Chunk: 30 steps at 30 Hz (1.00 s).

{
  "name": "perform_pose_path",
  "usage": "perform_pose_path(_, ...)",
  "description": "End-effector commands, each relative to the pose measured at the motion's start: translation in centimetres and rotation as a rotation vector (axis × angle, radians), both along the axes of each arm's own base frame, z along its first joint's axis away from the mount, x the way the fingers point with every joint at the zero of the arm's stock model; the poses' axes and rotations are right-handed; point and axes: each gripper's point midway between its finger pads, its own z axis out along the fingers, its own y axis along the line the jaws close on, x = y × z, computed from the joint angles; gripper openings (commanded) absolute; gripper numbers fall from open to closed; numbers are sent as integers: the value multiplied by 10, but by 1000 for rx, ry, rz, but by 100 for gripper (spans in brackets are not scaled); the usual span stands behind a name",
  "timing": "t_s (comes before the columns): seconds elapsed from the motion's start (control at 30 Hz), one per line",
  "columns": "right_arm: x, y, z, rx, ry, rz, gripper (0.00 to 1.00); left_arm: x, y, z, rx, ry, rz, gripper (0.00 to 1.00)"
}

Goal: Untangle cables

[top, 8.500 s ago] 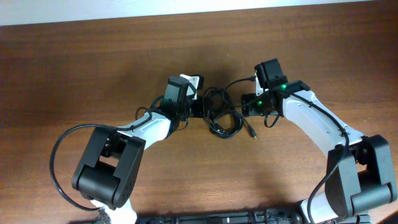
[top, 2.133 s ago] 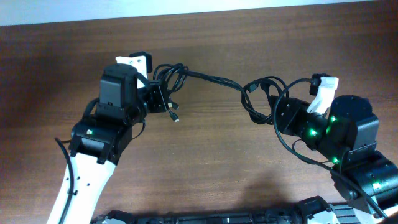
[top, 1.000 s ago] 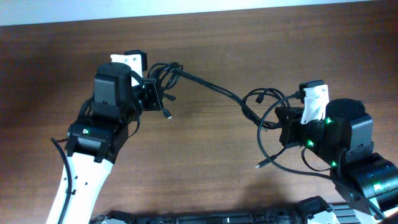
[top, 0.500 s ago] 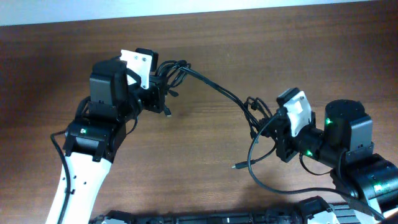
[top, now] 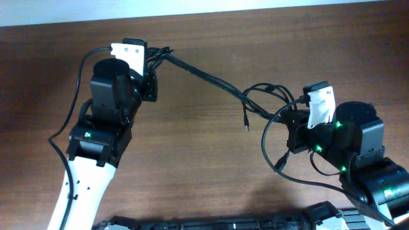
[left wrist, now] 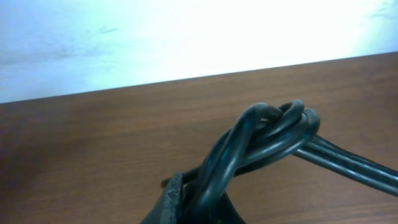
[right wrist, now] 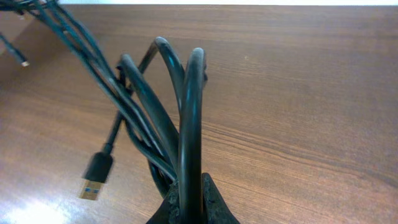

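Observation:
My grippers have the cables taut to the loops in my right gripper (top: 273,89), so it should open before my left gripper brings back the twisted bunch (top: 162,53) of cables.
The cables (top: 211,80) are thin black cords stretched in a raised line across the table between my two grippers. My left gripper (top: 153,69), at the back left, is shut on a twisted bunch of the cables (left wrist: 267,134), which pokes out past its fingers (left wrist: 177,199). At the right, my right gripper (top: 291,124) is shut on several looped strands (right wrist: 189,112). One small plug (top: 246,126) dangles from the middle of the span. A USB plug (right wrist: 94,180) hangs from the loops below the right gripper.
The brown wooden table (top: 211,179) runs under both arms, with a pale wall edge (top: 255,5) along the back. Thicker black arm cables (top: 307,182) loop beside the left arm (top: 61,137) and beneath the right arm.
The left gripper has pulled its bunch further back and left. The right gripper has risen and shifted right. The strands between them run straighter, and a loose plug has swung to the middle.

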Motion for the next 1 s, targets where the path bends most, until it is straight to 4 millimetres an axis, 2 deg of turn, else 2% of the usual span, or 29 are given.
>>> perform_pose_path(0.0,3,-25,3,-43,-11,-141,4,5,55,19,75,-72,240,0)
perform_pose_path(0.17,3,-26,3,-47,-11,-146,4,7,74,20,75,-77,289,0)
perform_pose_path(0.3,3,-26,3,-47,-11,-146,4,7,102,22,75,-83,361,0)
perform_pose_path(0.4,4,-29,3,-57,-15,-163,4,7,114,22,104,-78,371,0)
perform_pose_path(0.43,4,-30,3,-60,-16,-168,5,7,115,22,109,-77,366,0)
perform_pose_path(0.5,4,-30,4,-46,-15,-178,15,8,110,21,95,-75,337,0)
perform_pose_path(0.63,5,-30,5,-36,-20,-182,19,12,81,19,57,-70,165,0)
perform_pose_path(0.67,5,-30,5,-37,-19,-182,23,12,73,20,45,-73,122,0)
perform_pose_path(0.8,5,-29,5,-35,-18,-179,64,9,30,26,-49,-93,-116,0)
perform_pose_path(0.83,5,-28,5,-33,-18,-176,70,8,22,28,-68,-95,-158,0)
perform_pose_path(0.87,5,-27,5,-26,-16,-167,82,6,15,29,-86,-99,-198,0)
perform_pose_path(0.93,4,-23,5,-14,-13,-147,99,2,2,34,-119,-111,-276,0)
perform_pose_path(0.97,4,-22,5,-12,-11,-144,99,-1,-7,38,-138,-123,-324,0)
